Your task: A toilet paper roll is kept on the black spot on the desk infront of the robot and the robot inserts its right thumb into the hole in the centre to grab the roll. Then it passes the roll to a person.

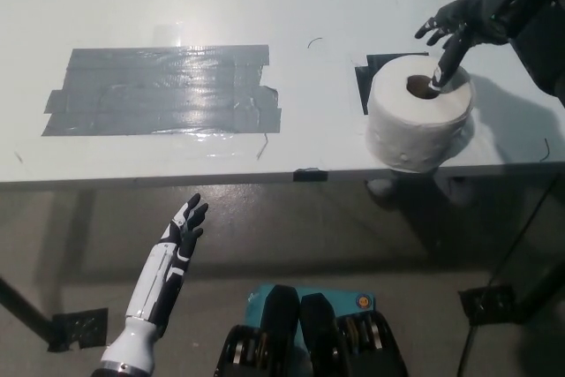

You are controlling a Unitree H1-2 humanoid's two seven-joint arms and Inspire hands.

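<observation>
Only the robot's thumb goes into the centre hole (423, 86), so the toilet paper roll (418, 121) will tilt its top toward the robot's hand when the robot carries it.
A white toilet paper roll (418, 124) stands upright near the front right of the white desk (309, 6), covering most of a black tape spot (365, 77). My black right hand (452, 27) hovers over the roll's far side, fingers spread, with its thumb reaching down into the centre hole (422, 86). The other fingers stay apart, off the roll's outside. My white left hand (181, 234) rests open below the desk edge at the lower left.
A large patch of grey tape (163, 90) lies on the desk's left half. The desk's front edge (177, 181) runs across the middle of the picture. Below it are floor, desk legs and a teal foot plate (78, 328).
</observation>
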